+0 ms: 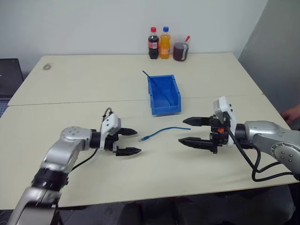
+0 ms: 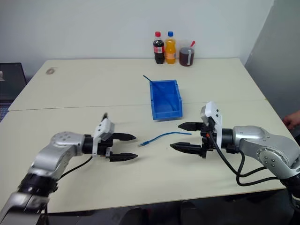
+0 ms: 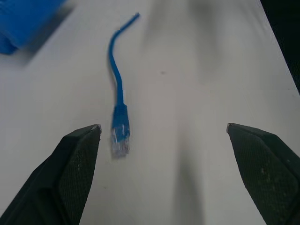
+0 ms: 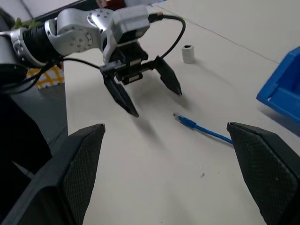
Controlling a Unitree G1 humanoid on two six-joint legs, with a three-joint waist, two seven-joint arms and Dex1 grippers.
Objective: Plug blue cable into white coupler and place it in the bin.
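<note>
The blue cable is resting in a smooth, gentle bow. I expect its loose end to stay up in a stiff arc when I raise the plug.
The blue cable lies loose on the table in front of the bin, its plug toward my left gripper. My left gripper is open, its tips just short of the plug and touching nothing. On the other side of the cable, my right gripper is also open and empty, level with the cable's far end. The white coupler stands on the table beyond my left gripper in the right wrist view.
A darker blue cable leans out of the bin's back left corner. Two bottles and a cup stand at the table's far edge. A laptop sits far left. A person's hand shows at the right edge.
</note>
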